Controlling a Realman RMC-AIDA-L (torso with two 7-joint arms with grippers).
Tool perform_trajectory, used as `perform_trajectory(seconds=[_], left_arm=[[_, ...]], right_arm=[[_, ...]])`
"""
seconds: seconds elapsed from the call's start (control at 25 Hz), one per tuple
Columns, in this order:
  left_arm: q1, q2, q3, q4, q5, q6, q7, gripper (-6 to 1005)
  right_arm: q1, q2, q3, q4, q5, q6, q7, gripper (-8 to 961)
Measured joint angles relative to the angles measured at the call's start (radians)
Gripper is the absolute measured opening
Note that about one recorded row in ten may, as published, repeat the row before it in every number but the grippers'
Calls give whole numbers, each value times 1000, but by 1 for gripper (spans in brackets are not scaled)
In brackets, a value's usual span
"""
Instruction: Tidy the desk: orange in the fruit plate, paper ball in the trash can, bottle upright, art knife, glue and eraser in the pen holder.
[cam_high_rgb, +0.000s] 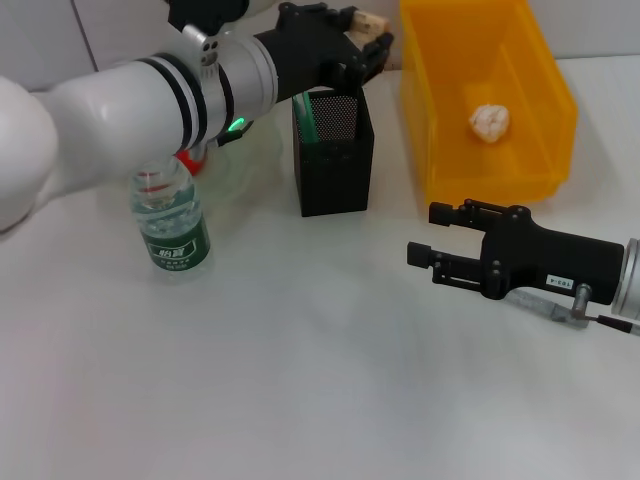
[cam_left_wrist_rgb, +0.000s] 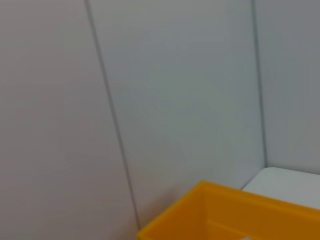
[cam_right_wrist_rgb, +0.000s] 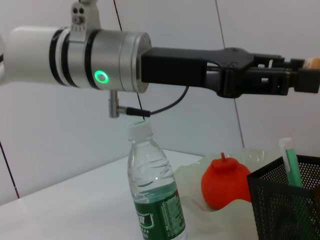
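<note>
The eraser at its fingertips (cam_high_rgb: 369, 26) is above the pen holder's opening, so my left gripper should continue to go down and let go over the free space (cam_high_rgb: 338, 116) beside the stick.
My left gripper (cam_high_rgb: 372, 40) hovers over the black mesh pen holder (cam_high_rgb: 333, 150), shut on a small beige eraser (cam_high_rgb: 373, 22). The right wrist view shows the same gripper (cam_right_wrist_rgb: 305, 75) and eraser (cam_right_wrist_rgb: 313, 62) above the holder (cam_right_wrist_rgb: 287, 200). A green-capped stick (cam_high_rgb: 305, 115) stands inside the holder. The bottle (cam_high_rgb: 172, 225) stands upright with its green label. The orange (cam_right_wrist_rgb: 225, 182) lies in the clear fruit plate (cam_right_wrist_rgb: 192, 172). The paper ball (cam_high_rgb: 490, 122) rests in the yellow trash bin (cam_high_rgb: 440, 150). My right gripper (cam_high_rgb: 427, 232) lies low at the right, open and empty.
The left forearm (cam_high_rgb: 150, 100) spans over the bottle and the plate. The trash bin stands close to the right of the holder, and its rim (cam_left_wrist_rgb: 225, 210) shows in the left wrist view below a grey wall. White tabletop (cam_high_rgb: 300, 380) stretches along the front.
</note>
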Motion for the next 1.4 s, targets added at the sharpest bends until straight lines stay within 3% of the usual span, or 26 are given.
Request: perform_trajectory(seconds=[0.64, 1.4], left_arm=[[47, 0, 90, -35, -1, -112, -87, 434], [41, 0, 129, -47, 0, -116, -87, 453]], right_arm=[[-6, 0, 0, 3, 0, 2, -12, 693], [-6, 0, 0, 5, 0, 2, -12, 693]])
